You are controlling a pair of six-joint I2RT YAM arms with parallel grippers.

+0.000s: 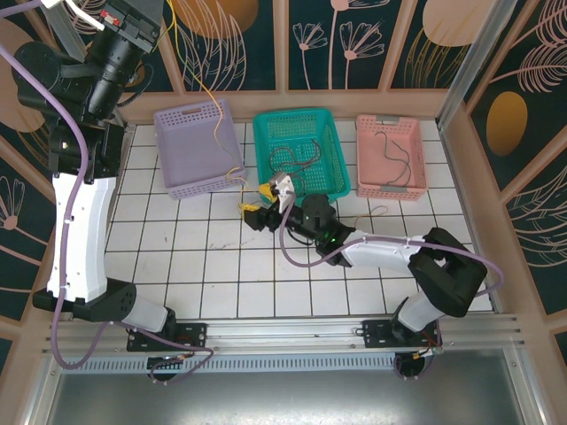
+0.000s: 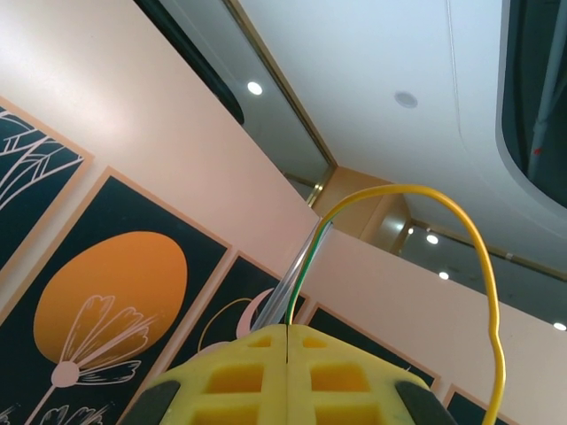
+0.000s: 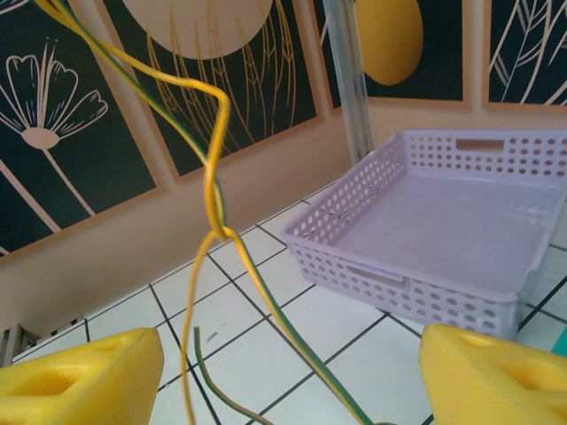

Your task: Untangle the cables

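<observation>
My gripper will bring out a longer hidden part of the yellow-and-green wire [image 1: 379, 211] when it pulls the wire back, because the wire goes out of sight beneath the arm of my right gripper [image 1: 347, 237].
My left gripper [image 2: 289, 332] is raised high at the back left, its yellow pads shut on a yellow-and-green striped cable [image 2: 461, 230]. In the top view the yellow cable [image 1: 215, 111] hangs down over the lilac basket [image 1: 177, 146] to my right gripper [image 1: 259, 200]. In the right wrist view the right gripper [image 3: 288, 390] is open well above the tiles. The twisted strands of the yellow-and-green striped cable [image 3: 213, 204] pass between its fingers [image 3: 80, 372], touching neither.
A teal basket [image 1: 266, 150] at the back middle holds dark thin cables [image 1: 288, 158]. A pink basket [image 1: 365, 155] to its right holds one dark cable [image 1: 394, 155]. Part of the long yellow-green cable [image 1: 379, 212] lies on the tiles. Wall panels enclose the table.
</observation>
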